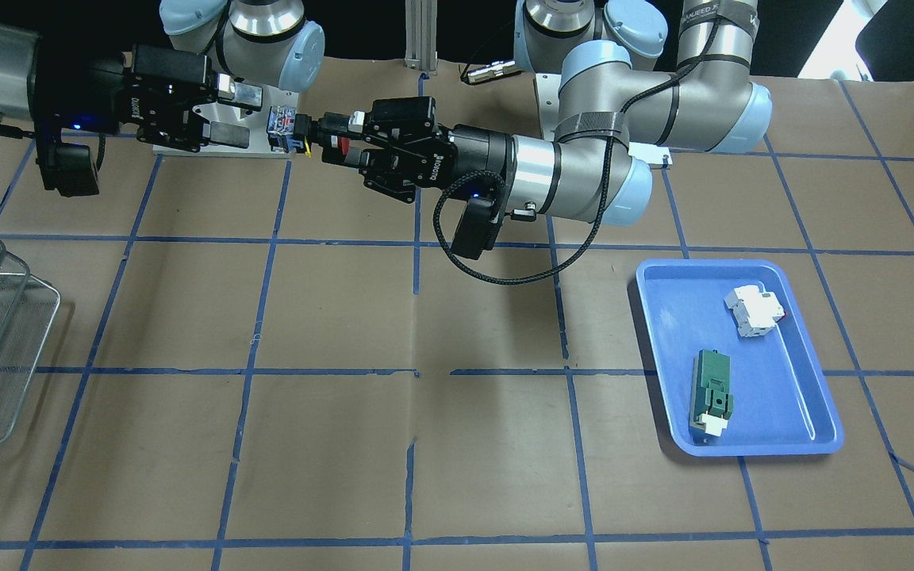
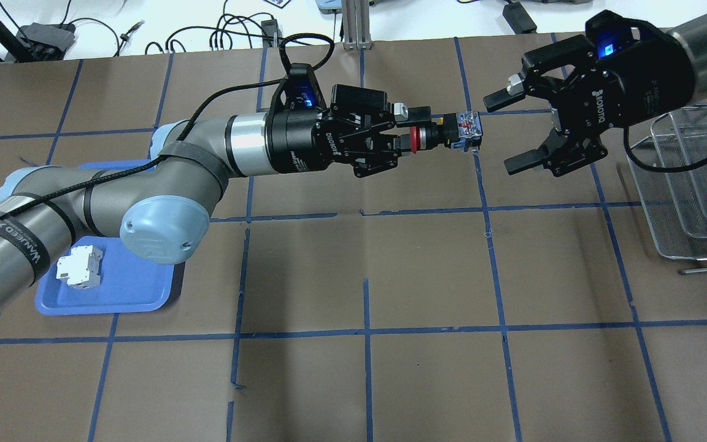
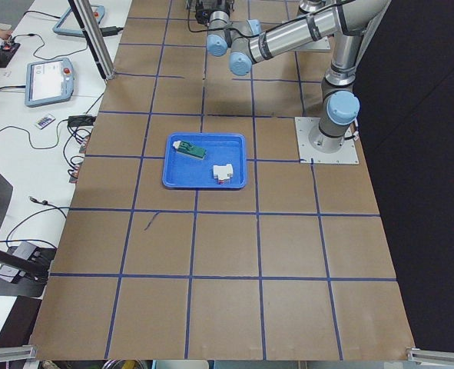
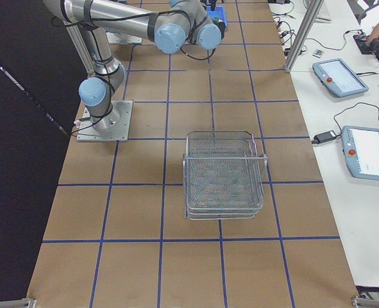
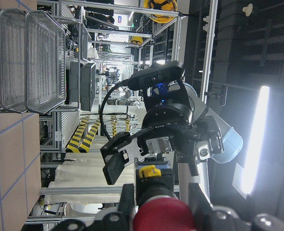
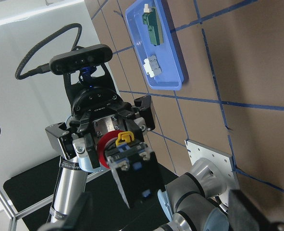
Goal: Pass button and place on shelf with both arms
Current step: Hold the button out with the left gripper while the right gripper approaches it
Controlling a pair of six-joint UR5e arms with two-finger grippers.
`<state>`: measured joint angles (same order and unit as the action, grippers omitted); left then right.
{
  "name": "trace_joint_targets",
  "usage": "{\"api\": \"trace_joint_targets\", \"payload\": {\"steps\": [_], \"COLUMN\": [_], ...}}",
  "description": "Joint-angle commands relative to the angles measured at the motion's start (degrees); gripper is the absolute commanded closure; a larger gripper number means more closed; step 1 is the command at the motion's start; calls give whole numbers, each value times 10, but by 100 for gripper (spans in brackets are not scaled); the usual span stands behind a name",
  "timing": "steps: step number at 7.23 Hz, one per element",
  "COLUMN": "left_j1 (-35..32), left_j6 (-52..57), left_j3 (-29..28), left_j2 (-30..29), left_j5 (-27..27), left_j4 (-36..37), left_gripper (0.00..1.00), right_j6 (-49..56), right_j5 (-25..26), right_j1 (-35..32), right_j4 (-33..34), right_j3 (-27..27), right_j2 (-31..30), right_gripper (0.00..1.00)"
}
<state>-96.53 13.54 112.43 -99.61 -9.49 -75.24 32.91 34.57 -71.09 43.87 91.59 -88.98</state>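
Note:
The yellow clip [image 6: 125, 138] is holding the red cap [image 6: 104, 147] onto the blue-black body, so the red cap will follow along when I carry the body away.
My left gripper [image 2: 413, 127] is shut on the button [image 2: 445, 132] at its red cap end and holds it level in the air above the table. The blue-black body points at my right gripper [image 2: 504, 131], which is open, with the button's end just short of its fingertips. In the front view the button [image 1: 286, 131] hangs between the left gripper [image 1: 330, 144] and the right gripper [image 1: 255, 116]. It also shows in the right wrist view [image 6: 127, 156] and in the left wrist view [image 5: 156, 211]. The wire shelf [image 2: 691, 190] stands on the table under the right arm.
A blue tray [image 1: 790, 381] on the left arm's side holds a white breaker [image 1: 754, 311] and a green block [image 1: 712, 388]. The shelf [image 4: 222, 173] stands toward the table's end on the right arm's side. Blue tape lines grid the brown table.

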Motion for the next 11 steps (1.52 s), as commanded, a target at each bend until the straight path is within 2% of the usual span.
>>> {"api": "trace_joint_targets", "payload": {"steps": [1, 2, 4, 5, 6, 9, 11], "left_j1": [-1, -2, -2, -2, -2, -2, -2], "left_j6": [0, -1, -1, -2, -2, -1, -2], "left_j3": [-1, -1, -4, -4, -5, -5, -5], "left_j2": [3, 3, 5, 7, 6, 6, 6], "left_j5": [0, 0, 0, 0, 0, 0, 0], "left_j4": [0, 0, 0, 1, 1, 2, 2], "left_gripper": [100, 100, 100, 100, 100, 100, 100], "right_j6": [0, 0, 1, 2, 3, 3, 5], "right_j5": [-39, -59, -57, -53, -50, -49, -49], "right_j1": [-16, -28, -29, -29, -29, -28, -28], "right_j4": [2, -2, -3, 3, 6, 7, 8], "right_j3": [3, 3, 3, 3, 3, 3, 3], "right_j2": [0, 0, 1, 3, 2, 5, 4], "right_gripper": [0, 0, 0, 4, 30, 82, 85]}}
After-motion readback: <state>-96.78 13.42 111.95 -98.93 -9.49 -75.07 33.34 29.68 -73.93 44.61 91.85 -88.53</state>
